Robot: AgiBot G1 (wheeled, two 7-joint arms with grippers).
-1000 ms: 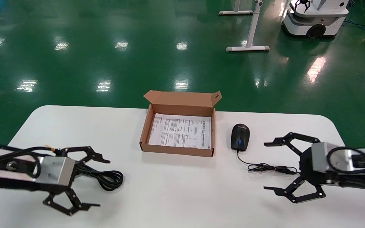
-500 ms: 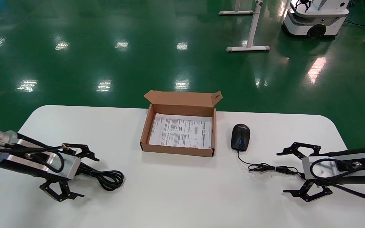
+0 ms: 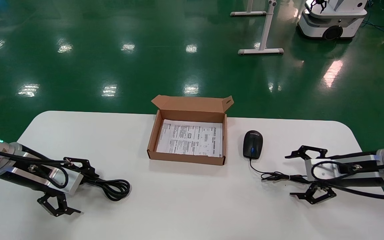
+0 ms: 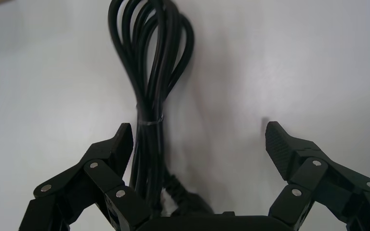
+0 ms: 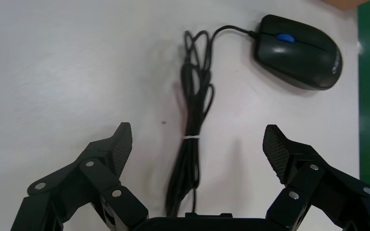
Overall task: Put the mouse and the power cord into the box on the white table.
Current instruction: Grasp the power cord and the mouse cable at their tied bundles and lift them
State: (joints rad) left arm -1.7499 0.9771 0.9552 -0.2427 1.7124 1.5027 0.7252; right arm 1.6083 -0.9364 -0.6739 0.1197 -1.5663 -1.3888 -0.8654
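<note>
The power cord (image 3: 115,189) will stay bundled when I lift it, with its loops sticking out stiffly, because a thin tie (image 4: 151,121) holds its coiled parts tightly together.
The open brown box (image 3: 151,142) sits at the middle back of the white table (image 3: 62,133), a printed sheet lining its bottom. The black mouse (image 3: 252,144) (image 5: 298,50) lies just right of the box, its thin bundled cable (image 3: 285,176) (image 5: 192,125) trailing toward my right gripper (image 3: 289,175) (image 5: 196,132). That gripper is open and low, straddling the cable. The coiled power cord (image 3: 113,188) (image 4: 151,72) lies at front left. My left gripper (image 3: 88,193) (image 4: 198,132) is open and low over the cord's near end, which runs close beside one finger (image 4: 120,144).
Green floor lies beyond the table's far edge. White stand legs (image 3: 261,50) and another robot's base (image 3: 332,20) stand far back right. Bare tabletop lies between the box and the table's near edge.
Both arms have dropped toward the table and drawn outward. The left gripper now straddles the power cord's end, the right the mouse cable. Both stay open; nothing else moved.
</note>
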